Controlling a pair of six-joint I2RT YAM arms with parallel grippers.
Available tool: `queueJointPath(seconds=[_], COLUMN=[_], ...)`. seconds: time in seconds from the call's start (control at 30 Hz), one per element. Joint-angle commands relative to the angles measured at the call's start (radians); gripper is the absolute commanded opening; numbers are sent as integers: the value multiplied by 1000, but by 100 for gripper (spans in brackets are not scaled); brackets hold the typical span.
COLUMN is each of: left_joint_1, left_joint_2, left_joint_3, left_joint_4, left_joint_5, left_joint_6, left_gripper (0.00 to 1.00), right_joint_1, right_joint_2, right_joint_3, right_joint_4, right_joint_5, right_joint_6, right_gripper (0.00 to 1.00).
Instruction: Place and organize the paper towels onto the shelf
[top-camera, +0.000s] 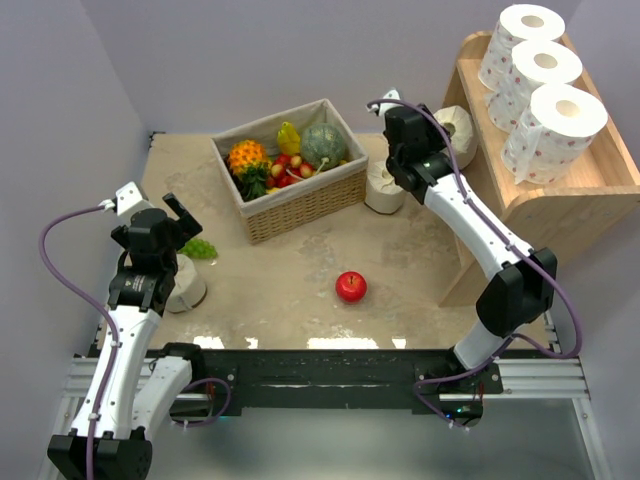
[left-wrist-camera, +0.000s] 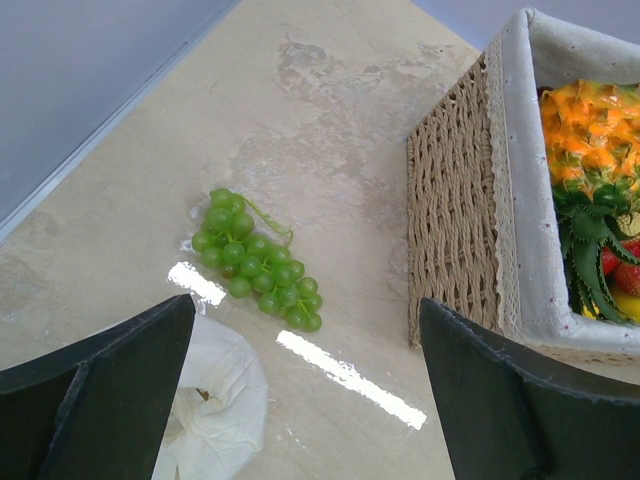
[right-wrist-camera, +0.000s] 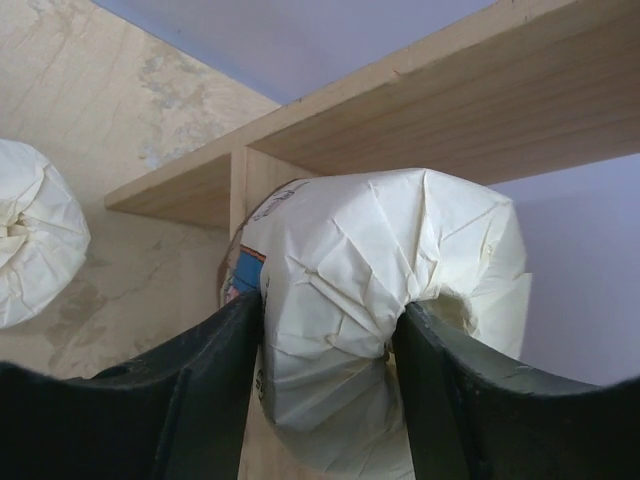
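Note:
The base of the cream roll sticks out past the lower level's front edge (right-wrist-camera: 238, 195), so the robot's right gripper should open, then close its fingers and push the roll's printed side (right-wrist-camera: 249, 270) farther in.
The light-wood shelf (top-camera: 590, 185) stands at the right, with three pink-dotted paper towels (top-camera: 545, 70) on its top tier. My right gripper (top-camera: 438, 135) is letting go of a cream paper towel (top-camera: 460, 128) with a printed wrapper at the shelf's lower tier. In the right wrist view this roll (right-wrist-camera: 380, 290) sits between my gripper's (right-wrist-camera: 325, 340) jaws, under the shelf board (right-wrist-camera: 400, 110). A second cream roll (top-camera: 383, 188) stands on the table beside it and shows in the right wrist view (right-wrist-camera: 30, 245). My left gripper (top-camera: 165, 225) is open and empty above a third cream roll (top-camera: 187, 287), seen in the left wrist view (left-wrist-camera: 215, 400).
A wicker basket (top-camera: 300, 205) of fruit stands at the back middle; its corner (left-wrist-camera: 460, 230) is right of my left gripper (left-wrist-camera: 305, 330). Green grapes (left-wrist-camera: 255, 262) lie ahead of it. A red apple (top-camera: 350, 287) lies mid-table.

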Motion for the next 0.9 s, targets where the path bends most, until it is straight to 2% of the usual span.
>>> queueJointPath(seconds=[0.0, 0.1, 0.3, 0.53, 0.8, 0.83, 0.87], left_joint_1=[-3, -3, -3, -3, -3, -3, -3], left_joint_2=[-13, -12, -10, -12, -15, -15, -15], left_joint_3=[0, 0, 0, 0, -2, -2, -3], left_joint_4=[39, 39, 40, 42, 43, 43, 43], left_joint_5=[-4, -1, 4, 9, 10, 10, 10], left_joint_6=[19, 17, 17, 17, 17, 17, 17], left_gripper=[100, 100, 100, 100, 100, 100, 100], right_joint_1=[-2, 0, -2, 10, 85, 93, 102], right_joint_2=[7, 5, 5, -1, -28, -28, -28], right_joint_3=[34, 40, 39, 83, 68, 60, 57], right_joint_4=[77, 101, 144, 131, 118, 108, 94], right_joint_5=[69, 113, 164, 150, 86, 75, 60], right_joint_6=[-77, -96, -156, -161, -172, -167, -161], right_gripper=[62, 68, 73, 81, 80, 78, 71])
